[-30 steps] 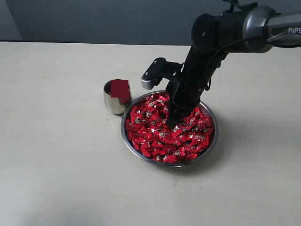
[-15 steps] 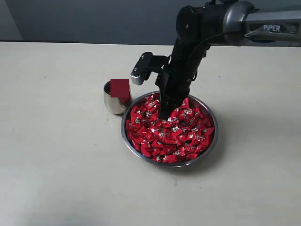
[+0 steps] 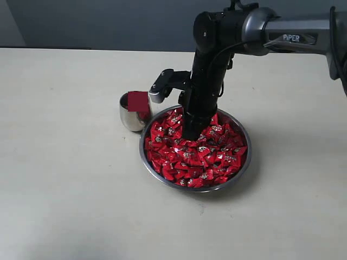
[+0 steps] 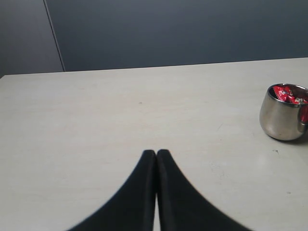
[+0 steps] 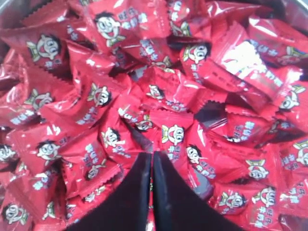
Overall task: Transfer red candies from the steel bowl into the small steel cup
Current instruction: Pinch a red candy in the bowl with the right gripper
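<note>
I need to open my right gripper's tips [image 5: 152, 153], which are closed and empty above a red candy, then lower them around that candy's wrapper [image 5: 173, 137] and close them before I lift.
The steel bowl [image 3: 243, 172] sits at the table's middle, heaped with red candies [image 3: 203, 154]. My right gripper [image 3: 189, 133] stands nearly upright with its tips near the bowl's middle. In the right wrist view this gripper [image 5: 153, 154] is shut, and its tips are empty above the red candies. The cup [image 4: 281, 120] holds a few red candies [image 4: 288, 94]. My left gripper [image 4: 156, 152] is shut and empty over bare table, well short of the cup.
The cup stands just outside the bowl's rim on the left. A dark wall [image 3: 108, 21] runs behind the pale tabletop [image 3: 65, 179]. The right arm's wrist camera mount [image 3: 161, 86] juts out above the cup.
My right arm has shifted left, bringing the gripper more upright, while its tips have barely moved in the bowl. The cup and bowl have stayed put.
</note>
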You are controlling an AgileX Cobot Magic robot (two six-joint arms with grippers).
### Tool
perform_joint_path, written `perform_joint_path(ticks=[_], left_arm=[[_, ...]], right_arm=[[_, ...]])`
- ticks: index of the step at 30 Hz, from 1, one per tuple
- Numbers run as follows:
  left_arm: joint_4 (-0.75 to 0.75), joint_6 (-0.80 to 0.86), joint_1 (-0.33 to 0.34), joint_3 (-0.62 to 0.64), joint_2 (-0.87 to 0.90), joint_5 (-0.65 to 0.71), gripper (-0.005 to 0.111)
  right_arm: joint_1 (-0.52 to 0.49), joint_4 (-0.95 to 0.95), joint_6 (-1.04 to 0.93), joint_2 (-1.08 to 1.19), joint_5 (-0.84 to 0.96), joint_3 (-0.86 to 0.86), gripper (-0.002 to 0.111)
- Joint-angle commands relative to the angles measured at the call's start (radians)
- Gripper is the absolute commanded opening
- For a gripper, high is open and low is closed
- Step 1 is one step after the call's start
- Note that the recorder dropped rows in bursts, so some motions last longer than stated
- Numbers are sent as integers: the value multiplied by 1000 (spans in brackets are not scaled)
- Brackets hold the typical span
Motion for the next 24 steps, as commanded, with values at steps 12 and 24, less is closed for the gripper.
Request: perform_joint_path(ticks=[12, 24], left_arm=[[1, -3, -8, 4, -4, -2, 0], [1, -3, -8, 4, -4, -2, 0]], right_arm=[[0, -9, 62, 6, -63, -4, 37], [0, -15, 73, 64, -66, -4, 37]])
